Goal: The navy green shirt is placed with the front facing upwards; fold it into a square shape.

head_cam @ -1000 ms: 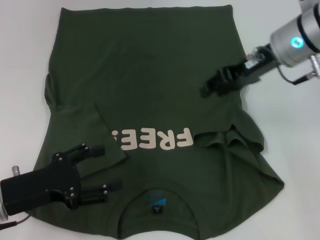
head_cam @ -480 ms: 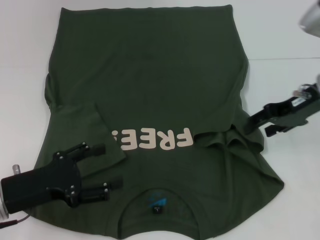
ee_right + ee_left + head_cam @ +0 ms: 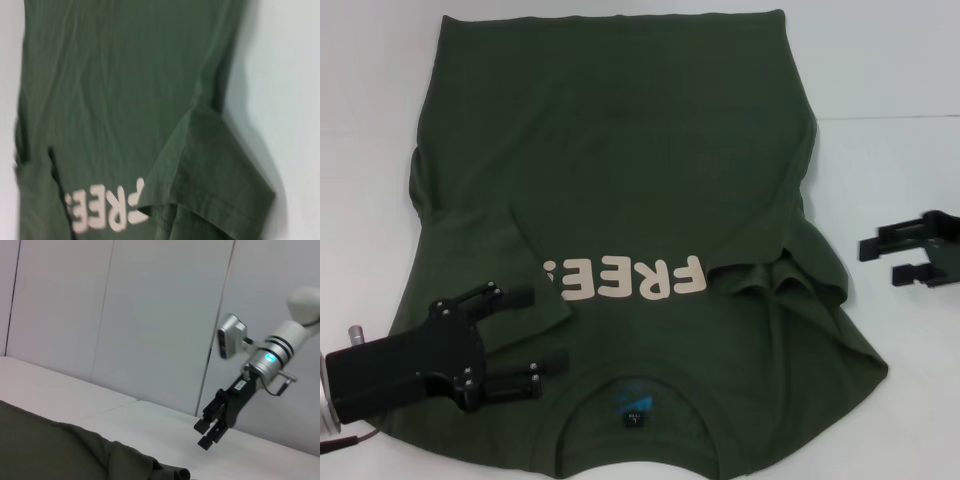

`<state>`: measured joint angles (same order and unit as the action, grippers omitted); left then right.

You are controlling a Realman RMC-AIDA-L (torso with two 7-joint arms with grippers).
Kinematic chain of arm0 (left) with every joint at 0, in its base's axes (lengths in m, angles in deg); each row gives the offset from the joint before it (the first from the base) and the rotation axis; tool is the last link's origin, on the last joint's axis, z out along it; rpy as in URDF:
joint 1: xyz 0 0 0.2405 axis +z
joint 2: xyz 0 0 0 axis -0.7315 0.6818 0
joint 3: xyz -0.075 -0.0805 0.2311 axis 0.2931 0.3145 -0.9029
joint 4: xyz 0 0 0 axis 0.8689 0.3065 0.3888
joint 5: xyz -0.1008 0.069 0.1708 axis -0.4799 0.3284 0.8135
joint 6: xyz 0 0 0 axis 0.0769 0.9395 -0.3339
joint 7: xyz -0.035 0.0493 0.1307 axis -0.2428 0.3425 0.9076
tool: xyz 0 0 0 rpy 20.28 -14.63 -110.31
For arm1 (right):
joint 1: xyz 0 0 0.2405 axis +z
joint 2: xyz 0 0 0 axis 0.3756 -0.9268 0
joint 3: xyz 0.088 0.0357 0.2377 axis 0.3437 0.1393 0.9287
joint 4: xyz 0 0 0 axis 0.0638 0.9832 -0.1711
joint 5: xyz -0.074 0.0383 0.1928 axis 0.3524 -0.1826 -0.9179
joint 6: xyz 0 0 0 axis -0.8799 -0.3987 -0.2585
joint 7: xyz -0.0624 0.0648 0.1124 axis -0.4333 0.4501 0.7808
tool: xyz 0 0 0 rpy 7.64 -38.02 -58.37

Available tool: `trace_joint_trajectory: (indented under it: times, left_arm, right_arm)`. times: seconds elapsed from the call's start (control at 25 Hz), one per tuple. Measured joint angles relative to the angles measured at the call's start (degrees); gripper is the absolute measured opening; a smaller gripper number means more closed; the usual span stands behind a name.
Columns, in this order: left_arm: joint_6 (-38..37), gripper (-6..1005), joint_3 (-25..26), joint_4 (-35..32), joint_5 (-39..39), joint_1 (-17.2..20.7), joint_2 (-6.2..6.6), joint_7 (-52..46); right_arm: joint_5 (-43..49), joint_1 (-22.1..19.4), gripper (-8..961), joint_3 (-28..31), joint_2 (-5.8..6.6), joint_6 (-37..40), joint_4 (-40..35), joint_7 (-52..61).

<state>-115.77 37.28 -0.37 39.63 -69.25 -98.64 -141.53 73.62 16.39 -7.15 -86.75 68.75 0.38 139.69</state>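
Note:
The bunched sleeve (image 3: 782, 272) sticks out past the shirt's side, so I should grip its outer corner (image 3: 838, 287) with my right gripper and pull the sleeve in over the shirt.
The dark green shirt (image 3: 620, 160) lies flat on the white table, front up, with cream "FREE" lettering (image 3: 625, 280) and the collar (image 3: 638, 408) at the near edge. One sleeve (image 3: 500, 260) is folded in over the chest on the left. The other sleeve (image 3: 790, 280) lies bunched on the right, also seen in the right wrist view (image 3: 210, 165). My left gripper (image 3: 542, 328) hovers open over the near left of the shirt, holding nothing. My right gripper (image 3: 882, 260) is open over bare table, right of the shirt (image 3: 60, 450), and shows in the left wrist view (image 3: 206, 434).
The white table (image 3: 890, 100) surrounds the shirt, with bare surface at the right and far left. A seam line in the tabletop (image 3: 880, 116) runs across on the right. Pale wall panels (image 3: 150, 315) stand behind the table.
My right gripper has swung from above the shirt's right side out to the right, off the cloth, onto bare table. The left gripper has hardly moved.

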Motion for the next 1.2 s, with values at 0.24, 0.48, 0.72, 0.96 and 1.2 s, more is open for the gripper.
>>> trace_joint_trajectory:
  times: [0.24, 0.48, 0.72, 0.96, 1.2]
  left_arm:
    - [0.05, 938, 0.05, 0.04, -0.16, -0.05, -0.08, -0.16]
    - [0.26, 938, 0.06, 0.33, -1.88, -0.26, -0.06, -0.41]
    - [0.88, 938, 0.05, 0.99, -2.12, -0.80, 0.00, -0.43]
    - [1.17, 938, 0.05, 1.39, -2.36, -0.83, 0.00, -0.32]
    - [1.18, 937, 0.11, 1.39, -2.76, -0.86, 0.00, -0.31]
  right_arm:
    - [-6.75, -6.17, 716, 4.70, 0.48, -0.91, 3.84, -1.69]
    - [-9.18, -7.92, 715, 7.20, -0.97, -4.42, 9.28, -5.01]
    - [-9.34, -6.79, 714, 6.99, -1.86, -7.46, 10.69, -5.67]
    - [-9.36, -5.66, 713, 6.62, -2.98, -10.30, 10.87, -5.76]
    - [-9.12, -4.73, 712, 5.22, -3.60, -13.08, 12.70, -5.80]
